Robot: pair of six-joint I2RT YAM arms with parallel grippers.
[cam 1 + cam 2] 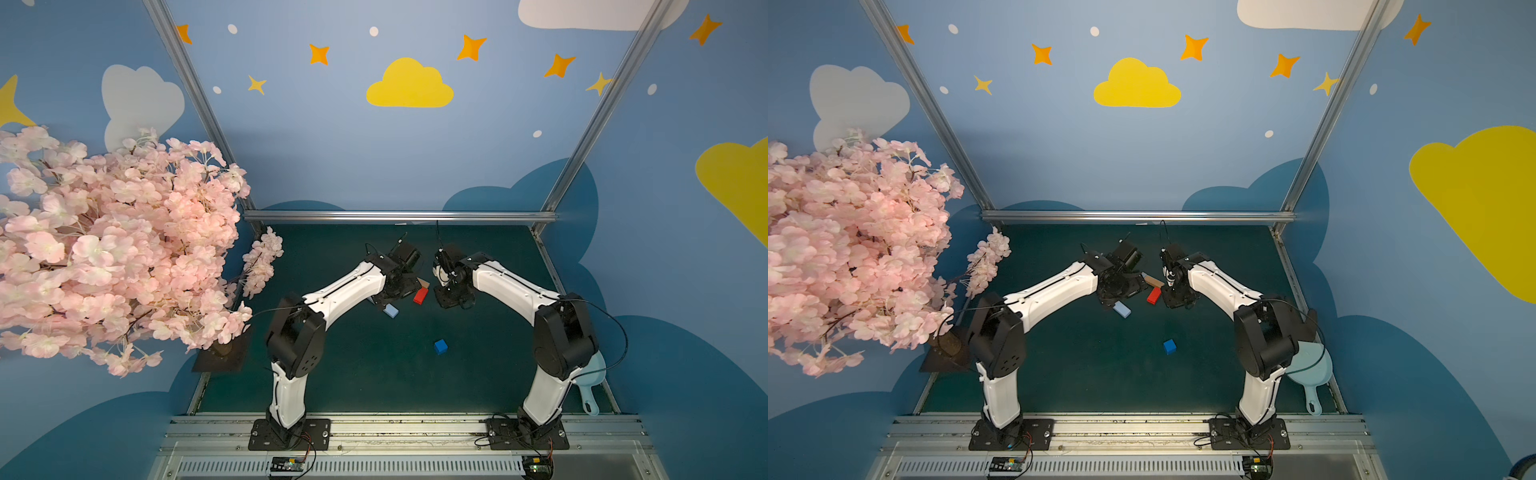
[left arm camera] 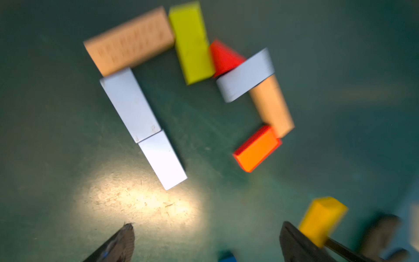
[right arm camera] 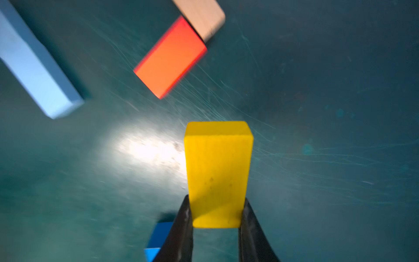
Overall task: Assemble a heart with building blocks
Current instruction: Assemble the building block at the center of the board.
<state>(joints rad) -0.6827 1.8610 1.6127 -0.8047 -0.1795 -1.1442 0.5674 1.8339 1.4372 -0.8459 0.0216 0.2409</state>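
Observation:
Next, I back my left gripper off, as it hangs near the gap (image 2: 224, 183) beside the red bar, giving my right gripper room to lay the yellow bar (image 3: 218, 174) there.
In the left wrist view the building blocks lie as part of a heart outline on the green mat (image 2: 340, 102): a tan bar (image 2: 129, 40), lime bar (image 2: 191, 43), red triangle (image 2: 223, 57), light blue bar (image 2: 246, 74), second tan bar (image 2: 271, 106) and red bar (image 2: 257, 148). Two light blue bars (image 2: 130, 104) form the other side. My left gripper (image 2: 206, 229) hangs open above bare mat, holding nothing. My right gripper (image 3: 216, 204) is shut on a yellow bar (image 3: 217, 167), held just beside the red bar (image 3: 171, 56). The dark blue cube (image 1: 440, 346) sits alone, nearer the arm bases.
A pink blossom tree (image 1: 104, 241) overhangs the left edge of the mat on its dark base (image 1: 222, 353). A pale blue scoop (image 1: 592, 386) lies behind the right arm's shoulder. Metal rails (image 1: 399, 216) border the mat at the back and front.

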